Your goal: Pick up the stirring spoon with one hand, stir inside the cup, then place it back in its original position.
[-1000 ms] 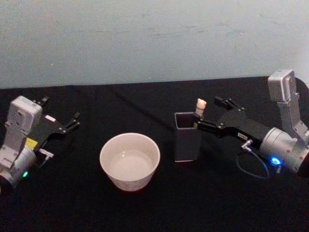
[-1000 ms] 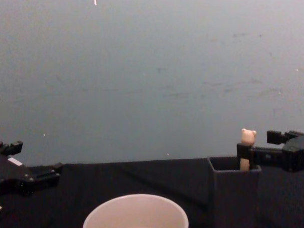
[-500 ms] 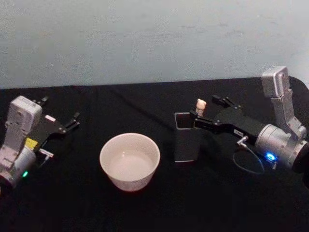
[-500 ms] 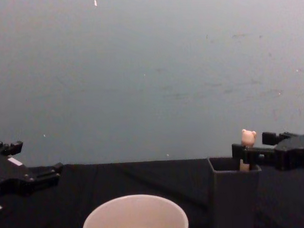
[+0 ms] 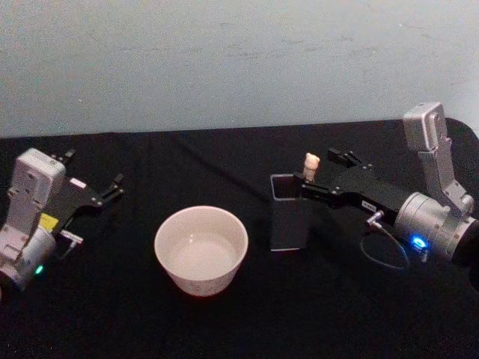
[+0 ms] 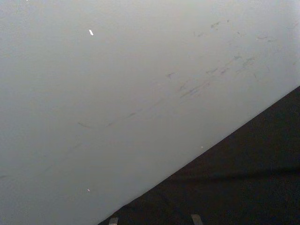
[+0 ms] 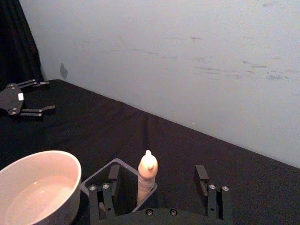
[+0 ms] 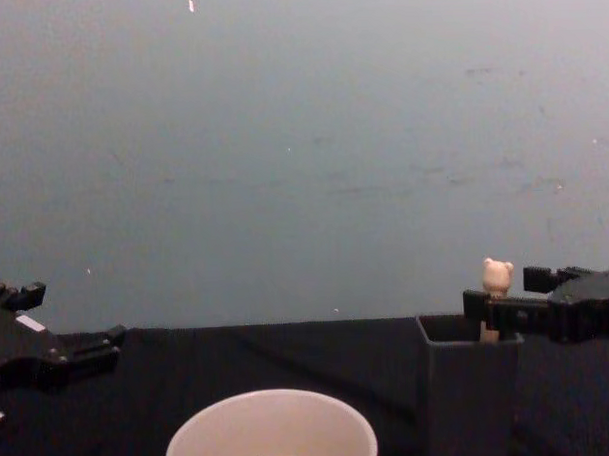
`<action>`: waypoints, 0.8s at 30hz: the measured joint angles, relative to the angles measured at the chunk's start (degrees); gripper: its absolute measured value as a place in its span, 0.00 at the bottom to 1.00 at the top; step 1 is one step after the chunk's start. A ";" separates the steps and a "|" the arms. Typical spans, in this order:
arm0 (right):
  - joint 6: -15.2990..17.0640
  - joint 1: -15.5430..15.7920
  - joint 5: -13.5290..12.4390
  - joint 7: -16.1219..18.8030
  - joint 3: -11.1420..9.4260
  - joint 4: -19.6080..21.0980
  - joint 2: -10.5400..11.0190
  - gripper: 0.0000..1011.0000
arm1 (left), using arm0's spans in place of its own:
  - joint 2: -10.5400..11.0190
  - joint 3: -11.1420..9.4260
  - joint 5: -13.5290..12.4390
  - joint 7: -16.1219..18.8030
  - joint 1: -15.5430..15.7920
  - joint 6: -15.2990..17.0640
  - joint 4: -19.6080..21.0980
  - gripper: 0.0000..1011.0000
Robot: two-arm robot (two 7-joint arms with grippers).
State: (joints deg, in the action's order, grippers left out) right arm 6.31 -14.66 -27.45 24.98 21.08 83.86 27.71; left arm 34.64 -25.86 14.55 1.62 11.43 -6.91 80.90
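Note:
I expect the stirring spoon (image 8: 497, 277) to slide free and the holder to stay standing when I lift the stirring spoon, because the holder's opening (image 8: 452, 329) is much wider than the stirring spoon's handle.
The stirring spoon (image 5: 311, 161) stands upright in the dark grey square holder (image 5: 290, 217), its beige bear head (image 8: 497, 274) poking above the rim. My right gripper (image 5: 319, 171) is open at handle height, one finger on each side of the spoon. In the right wrist view the handle (image 7: 146, 174) stands apart from both fingers, nearer one of them. The wide cream-white cup (image 5: 200, 250) sits to the left of the holder. The spoon's bowl is hidden inside the holder (image 8: 468, 387).
My left gripper (image 5: 93, 174) rests open at the far left of the black table (image 5: 239, 321), well away from the cup. A pale wall runs behind the table. A thin cable loops beside the right wrist (image 5: 385, 250).
The right gripper has edged a little to the left, so its fingers now straddle the spoon handle more fully. The spoon, cup and left arm have not moved.

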 joint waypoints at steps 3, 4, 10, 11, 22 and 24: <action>-0.02 0.02 0.00 -0.02 -0.01 0.02 0.01 0.99 | 0.00 0.00 0.00 0.00 0.00 0.00 0.00 0.99; -0.02 0.03 0.00 -0.03 -0.01 0.02 0.02 0.99 | 0.00 0.00 0.00 0.00 0.00 0.00 0.00 0.99; -0.06 0.06 -0.01 -0.05 -0.02 0.05 0.05 0.97 | 0.00 0.00 0.00 0.00 0.00 0.00 0.00 0.99; -0.07 0.06 -0.01 -0.05 -0.02 0.06 0.05 0.95 | 0.00 0.00 0.00 0.00 0.00 0.00 0.00 0.99; -0.14 0.09 -0.03 -0.10 -0.02 0.12 0.07 0.68 | 0.00 0.00 0.00 0.00 0.00 0.00 0.00 0.99; -0.15 0.09 -0.03 -0.10 -0.02 0.11 0.07 0.62 | 0.00 0.00 0.00 0.00 0.00 0.00 0.00 0.99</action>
State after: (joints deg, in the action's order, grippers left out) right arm 6.17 -14.57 -27.48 24.87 21.06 83.97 27.78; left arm 34.65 -25.86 14.55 1.62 11.43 -6.91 80.90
